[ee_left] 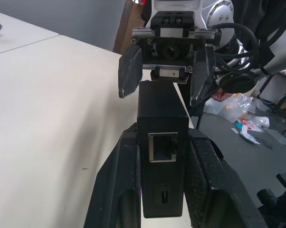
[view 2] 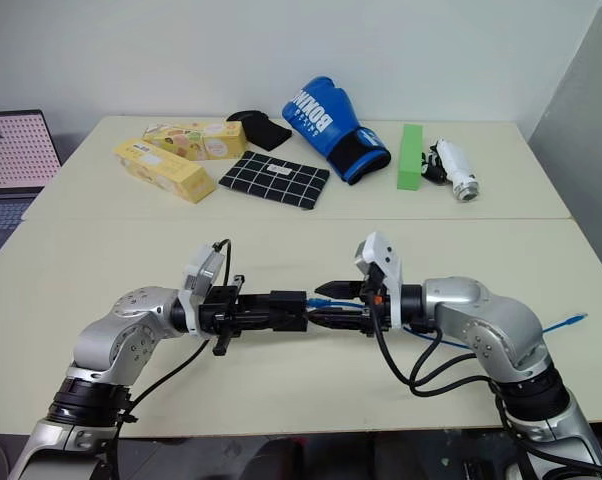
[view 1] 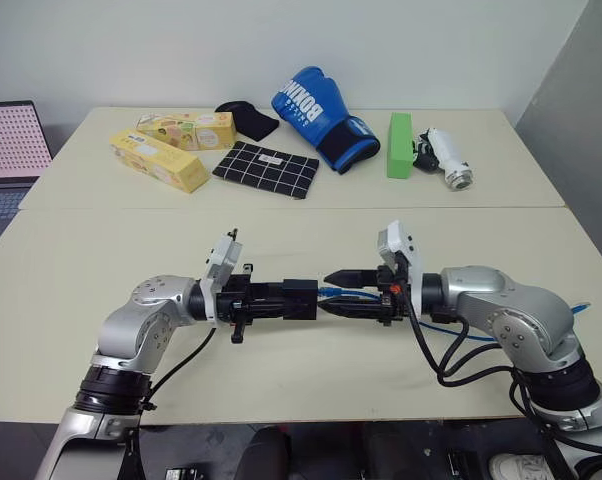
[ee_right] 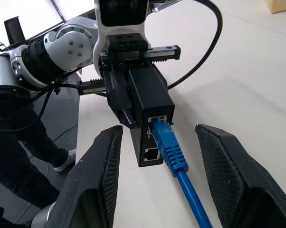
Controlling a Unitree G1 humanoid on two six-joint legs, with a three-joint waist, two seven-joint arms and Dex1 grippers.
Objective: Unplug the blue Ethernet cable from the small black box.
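My right gripper needs to line up with the plug [ee_right: 174, 157] and pinch it before pulling, because the blue Ethernet cable's plug [ee_right: 166, 140] is slanted across the gripper's open fingers.
My left gripper [view 1: 309, 300] is shut on the small black box [view 1: 299, 299] and holds it level above the table, facing the right arm. The blue Ethernet cable [ee_right: 174, 152] is plugged into one port on the box's [ee_right: 150, 99] end; the port below it is empty. My right gripper [ee_right: 158, 130] is open, with one finger on each side of the plug and neither touching it. From the plug the cable [view 1: 346, 294] runs back under the right arm, and its free end [view 1: 581, 308] lies at the table's right edge. In the left wrist view the box [ee_left: 162, 109] shows another empty port.
Along the far side of the table lie two yellow cartons [view 1: 159, 160], a black-and-white grid cloth [view 1: 266, 168], a black pouch [view 1: 246, 118], a blue boxing glove [view 1: 316, 115], a green block [view 1: 399, 145] and a white cylinder [view 1: 448, 158]. A laptop [view 1: 6, 150] stands at far left.
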